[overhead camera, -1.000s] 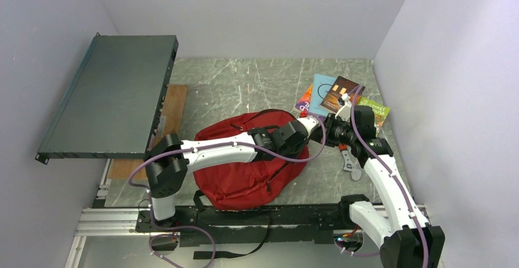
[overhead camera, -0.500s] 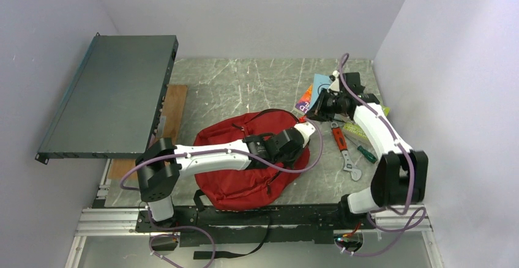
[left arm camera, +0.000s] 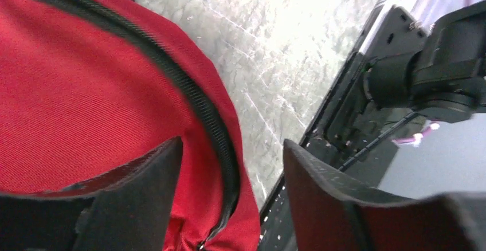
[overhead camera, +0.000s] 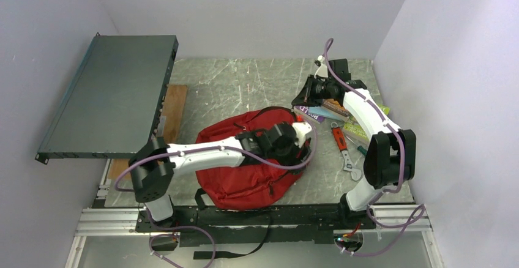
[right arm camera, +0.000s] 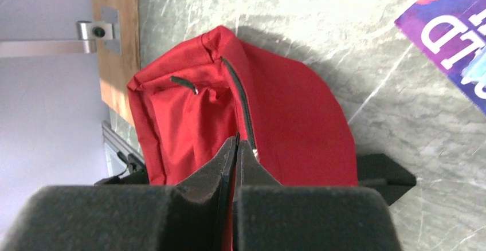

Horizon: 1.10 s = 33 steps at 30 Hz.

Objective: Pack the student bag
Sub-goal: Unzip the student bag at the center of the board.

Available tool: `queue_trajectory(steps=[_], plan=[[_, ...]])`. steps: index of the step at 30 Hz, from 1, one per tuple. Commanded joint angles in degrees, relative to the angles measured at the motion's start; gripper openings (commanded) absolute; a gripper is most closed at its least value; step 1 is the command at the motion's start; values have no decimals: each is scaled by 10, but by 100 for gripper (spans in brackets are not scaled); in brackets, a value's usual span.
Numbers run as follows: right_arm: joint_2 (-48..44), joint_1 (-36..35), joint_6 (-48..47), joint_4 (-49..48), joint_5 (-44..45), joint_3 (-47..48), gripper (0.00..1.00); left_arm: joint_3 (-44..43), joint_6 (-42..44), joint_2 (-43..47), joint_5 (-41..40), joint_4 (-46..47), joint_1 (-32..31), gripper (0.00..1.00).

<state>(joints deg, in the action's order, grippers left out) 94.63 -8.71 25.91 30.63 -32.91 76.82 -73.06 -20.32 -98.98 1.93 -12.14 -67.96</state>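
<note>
The black zipper (left arm camera: 198, 99) goes in a curve around the student bag's edge. The red front panel (overhead camera: 263, 122) will fold back like a soft flap when I open it.
The student bag (overhead camera: 245, 179), a red backpack with black zippers, lies in the middle of the table. My left gripper (overhead camera: 298, 152) hangs over its right end, open. In the left wrist view the bag (left arm camera: 86, 90) fills the left side, and its black zipper (left arm camera: 189, 90) runs between the spread fingers of the left gripper (left arm camera: 232, 148) without being gripped. My right gripper (overhead camera: 303, 101) is at the back right beside the books, shut with nothing in it. The right wrist view shows the right gripper (right arm camera: 236, 139) with jaws pressed together, looking across at the bag (right arm camera: 286, 119).
A purple book (overhead camera: 309, 115) (right arm camera: 453, 50) and more books (overhead camera: 364, 130) lie at the back right. A red-handled wrench (overhead camera: 343, 145) and a green screwdriver (overhead camera: 362, 150) lie right of the bag. A dark rack unit (overhead camera: 113, 93) and a wooden board (overhead camera: 174, 106) are on the left.
My left gripper has opened and drawn back a little over the bag. The right arm has swung from the bag's top edge to the back, over the books, still shut.
</note>
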Motion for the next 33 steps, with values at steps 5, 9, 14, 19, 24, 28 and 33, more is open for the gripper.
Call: queue_trajectory(steps=[5, 9, 14, 19, 24, 28, 33], plan=[[-105, 1, 14, -57, -69, -67, 0, 9, -28, 106, 52, 38, 135, 72], [-122, 1, 39, -57, -75, -71, 0, 29, 15, 99, -16, 123, 166, 66], [-131, 2, 94, -91, -101, -91, 0, 50, 105, 75, -41, 252, 166, 59], [-141, 2, 103, -98, -104, -103, 0, 15, 117, 36, -7, 269, 166, 49], [-146, 1, 113, -107, -111, -108, 0, -1, 89, 9, 16, 288, 166, 46], [-146, -2, 112, -103, -109, -108, 0, -25, 83, -14, 12, 286, 166, 32], [-151, -4, 90, -75, -74, -104, 0, -49, 75, -31, 6, 263, 167, 5]])
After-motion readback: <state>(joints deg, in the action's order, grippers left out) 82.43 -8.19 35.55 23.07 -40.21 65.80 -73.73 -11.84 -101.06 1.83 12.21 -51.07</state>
